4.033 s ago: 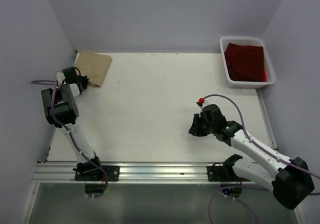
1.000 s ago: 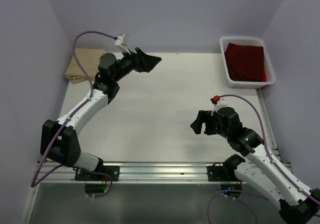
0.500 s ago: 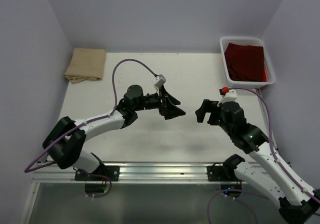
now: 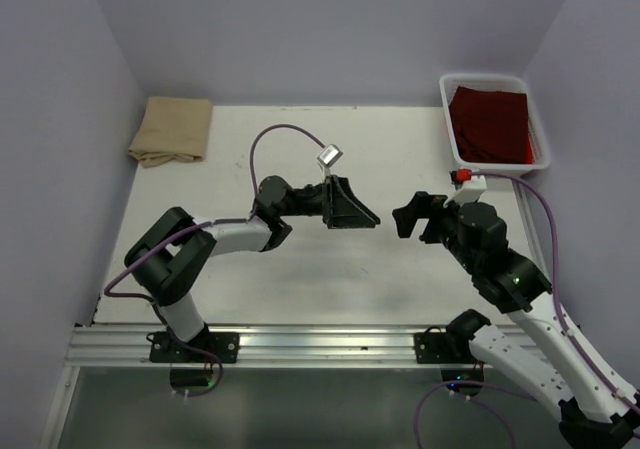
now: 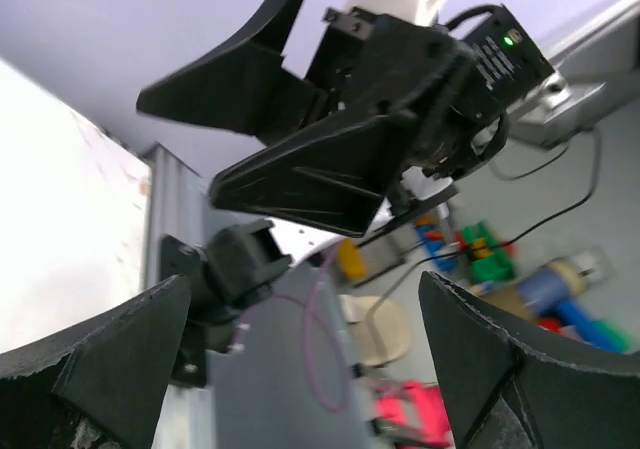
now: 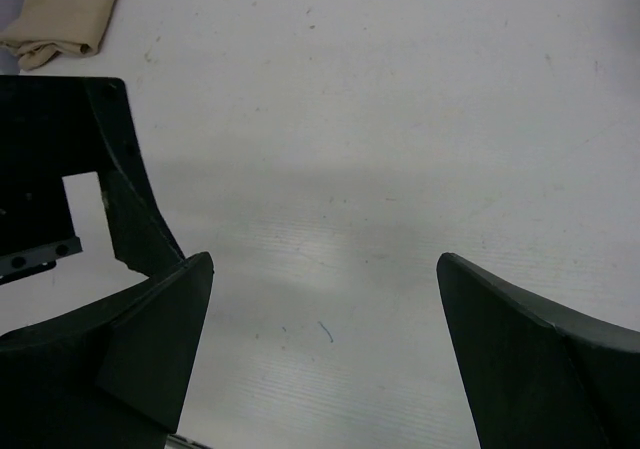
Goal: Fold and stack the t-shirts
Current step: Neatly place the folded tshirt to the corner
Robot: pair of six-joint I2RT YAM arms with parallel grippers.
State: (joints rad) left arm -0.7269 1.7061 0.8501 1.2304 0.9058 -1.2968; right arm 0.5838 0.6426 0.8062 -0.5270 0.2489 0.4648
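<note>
The left gripper is aimed straight across at the open right gripper [image 4: 420, 215], so the robot should pull the left gripper back to its own side and turn it downward.
The tan t-shirt [image 4: 170, 129] lies folded in the table's far left corner; its edge also shows at the top left of the right wrist view [image 6: 60, 9]. The dark red t-shirt [image 4: 490, 121] lies inside the white bin. My left gripper [image 4: 355, 209] hovers open and empty above mid-table, pointing right at my right gripper [image 4: 412, 219], which is also open and empty. In the left wrist view, the left gripper [image 5: 305, 281] frames the right gripper [image 5: 300, 139] ahead. The right gripper [image 6: 325, 259] looks down on bare table.
The white bin [image 4: 452, 139] sits at the table's far right corner. Purple-grey walls close in the left, back and right sides. A metal rail [image 4: 320, 344] carrying both arm bases runs along the near edge. The left gripper's black finger [image 6: 60, 169] fills the right wrist view's left side.
The left arm swung from beside the tan t-shirt to mid-table, now facing the right gripper. The right gripper rose and shifted slightly right, its jaws opening wider.
</note>
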